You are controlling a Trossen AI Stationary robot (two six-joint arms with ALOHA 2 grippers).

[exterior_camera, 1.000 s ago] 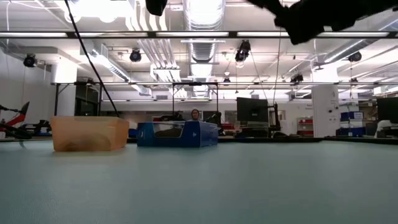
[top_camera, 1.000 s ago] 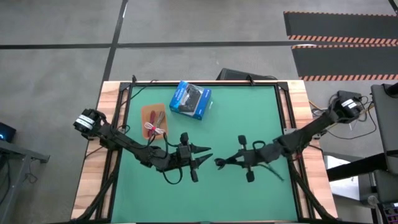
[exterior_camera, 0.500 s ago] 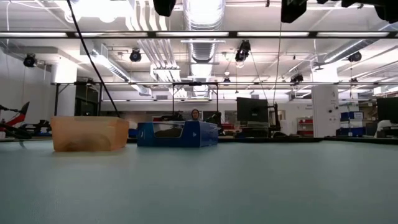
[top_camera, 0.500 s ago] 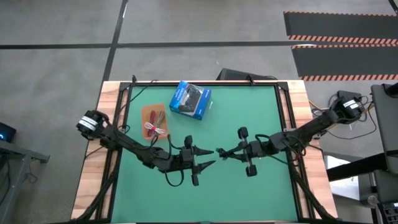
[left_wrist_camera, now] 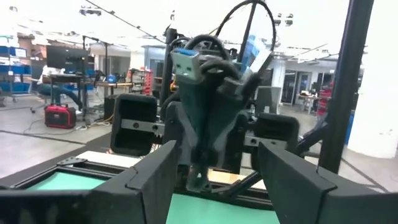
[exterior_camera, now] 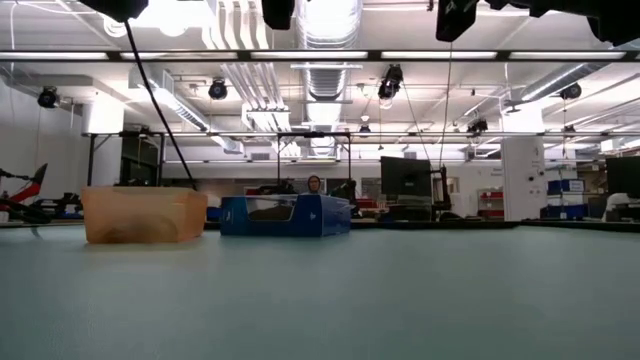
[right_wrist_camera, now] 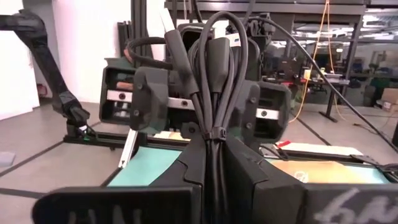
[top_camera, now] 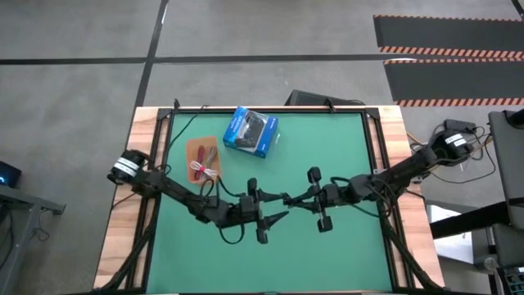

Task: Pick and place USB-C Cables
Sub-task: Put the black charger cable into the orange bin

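The black cable's loop (left_wrist_camera: 208,40) curves up unsupported, so the bundle (left_wrist_camera: 206,106) will stay close together and hold that curve when I carry it to the tray.
Above the middle of the green table (top_camera: 344,147), my two grippers face each other, raised. My right gripper (right_wrist_camera: 214,163) (top_camera: 290,199) is shut on a black coiled USB-C cable (right_wrist_camera: 214,74), whose blue-tipped plug (left_wrist_camera: 185,60) shows in the left wrist view. My left gripper (left_wrist_camera: 217,158) (top_camera: 278,210) is open, its fingers standing on either side of that cable without touching it. More cables, one white with a red tie and one dark red, lie in the brown tray (top_camera: 193,147). My right gripper pinches the black cable bundle between its two fingers, just below the tie (right_wrist_camera: 214,133) that binds the coil. The fingers come level from the table's right. The bundle sticks out past the fingertips toward the left gripper, lifted clear of the table.
A blue box (top_camera: 251,131) stands at the far side of the table, beside the tray; both also show in the low view, the tray (exterior_camera: 140,214) left of the box (exterior_camera: 285,214). Bare green mat lies on the near and right sides. Wooden edges frame the table.
My right gripper has carried the black cable toward the table's left and a little toward the far edge, up to the left gripper. My left gripper has shifted slightly right to meet it and has opened wider.
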